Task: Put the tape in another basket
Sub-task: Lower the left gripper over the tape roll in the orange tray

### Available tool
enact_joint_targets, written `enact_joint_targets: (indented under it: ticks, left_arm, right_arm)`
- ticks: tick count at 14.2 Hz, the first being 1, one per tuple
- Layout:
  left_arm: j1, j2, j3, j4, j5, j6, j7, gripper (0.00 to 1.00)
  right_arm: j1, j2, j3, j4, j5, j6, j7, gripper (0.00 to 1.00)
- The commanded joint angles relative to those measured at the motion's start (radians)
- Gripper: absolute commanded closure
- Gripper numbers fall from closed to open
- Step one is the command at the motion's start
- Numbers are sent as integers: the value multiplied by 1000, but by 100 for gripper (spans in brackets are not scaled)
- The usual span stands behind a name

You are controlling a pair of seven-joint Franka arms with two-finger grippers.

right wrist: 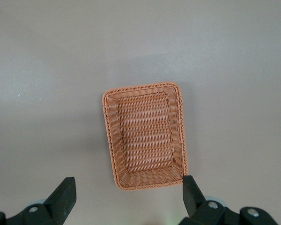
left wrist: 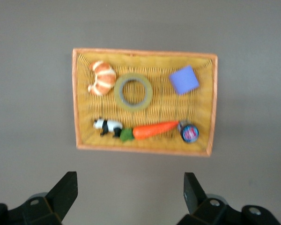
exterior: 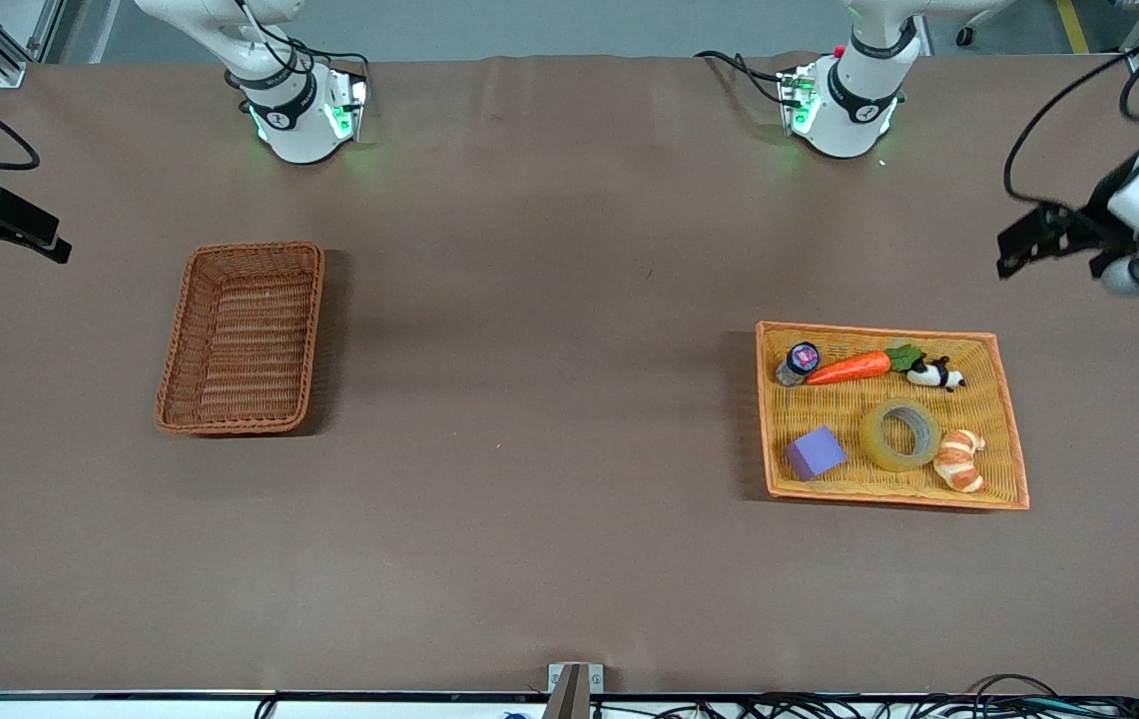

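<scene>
The tape (exterior: 876,445) will come away by itself when I lift it and leave the croissant (exterior: 960,461) behind, because the croissant only rests beside the tape's outer edge.
The tape (exterior: 874,440), a yellowish-olive ring, lies flat in the light orange-yellow woven tray (exterior: 990,419) toward the left arm's end of the table. It also shows in the left wrist view (left wrist: 118,92). The dark reddish-brown wicker basket (exterior: 182,330) stands empty toward the right arm's end and shows in the right wrist view (right wrist: 110,140). My left gripper (exterior: 1018,248) is open and empty, high over the bare table beside the tray (left wrist: 130,182). My right gripper (exterior: 42,238) is open and empty, high over the table beside the basket (right wrist: 129,186).
The tray also holds a croissant (exterior: 960,459) touching the tape, a purple cube (exterior: 815,452), a carrot (exterior: 849,367), a panda figure (exterior: 934,375) and a small jar (exterior: 801,361). Brown table cloth (exterior: 529,399) stretches between basket and tray.
</scene>
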State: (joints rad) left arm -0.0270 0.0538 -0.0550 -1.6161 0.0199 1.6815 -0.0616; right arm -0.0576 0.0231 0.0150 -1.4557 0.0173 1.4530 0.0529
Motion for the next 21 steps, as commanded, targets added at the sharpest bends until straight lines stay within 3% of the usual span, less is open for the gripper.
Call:
enact_joint_targets:
  ticks: [1,10,15,17,21]
  left_arm:
    - [2,61,9,-114,-15,191,2,0]
    - [73,299,9,-347,41,674,-1,0]
    - [108,371,9,-378,41,760,-1,7]
    - [110,403,9,-377,40,791,-4,15]
    - [116,436,7,-369,29,808,-46,53]
  right_arm:
    - [-19,12,10,17,15,10,-4,0]
    - [-22,11,10,14,21,6,-4,0]
    - [-24,11,8,14,21,3,-4,0]
    - [-22,11,10,15,21,1,-5,0]
    - [-24,11,8,15,21,0,-5,0]
